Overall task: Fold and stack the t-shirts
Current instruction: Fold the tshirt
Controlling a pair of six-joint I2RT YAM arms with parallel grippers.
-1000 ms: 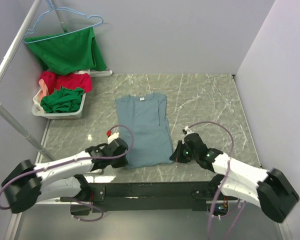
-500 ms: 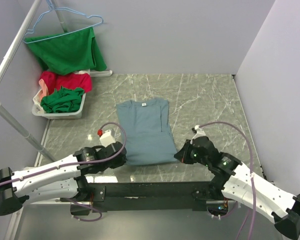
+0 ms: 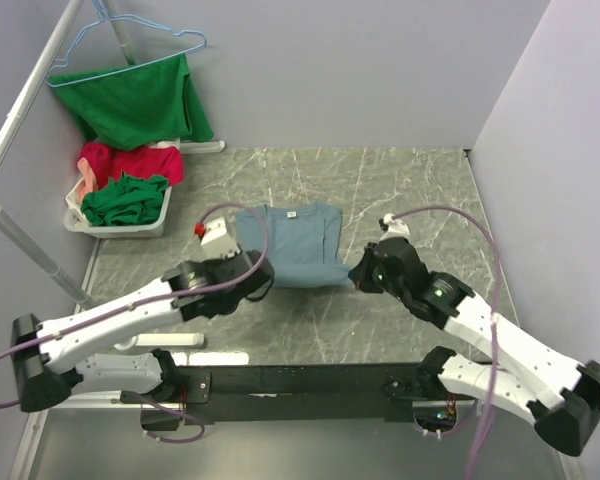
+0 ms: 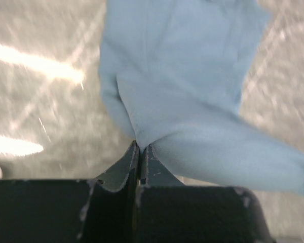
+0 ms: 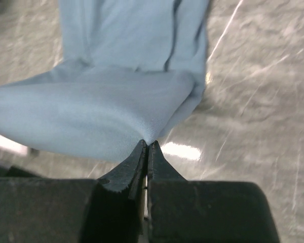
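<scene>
My left gripper should keep carrying the corner of the lifted hem (image 3: 312, 275) until the hem covers the collar (image 3: 292, 212), then let go, because the hem is stretched tight and parallel to the collar.
The grey-blue t-shirt (image 3: 300, 245) lies in the middle of the table, collar end far, its near hem lifted and carried toward the collar. My left gripper (image 3: 258, 272) is shut on the hem's left corner; the left wrist view shows cloth (image 4: 192, 101) pinched between the fingertips (image 4: 142, 148). My right gripper (image 3: 358, 274) is shut on the right corner, as the right wrist view shows on the cloth (image 5: 116, 111) at its tips (image 5: 147, 144). Red (image 3: 130, 160) and dark green (image 3: 125, 200) shirts sit in a bin.
A white bin (image 3: 115, 225) stands at the far left of the marble table (image 3: 410, 190). A green shirt (image 3: 135, 100) hangs on a blue hanger (image 3: 130, 45) from a slanted pole (image 3: 20, 110). Grey walls close the back and right sides.
Both grippers have moved away from the near edge toward the collar, carrying the shirt's bottom hem up and over the body. The visible shirt is now about half as long.
</scene>
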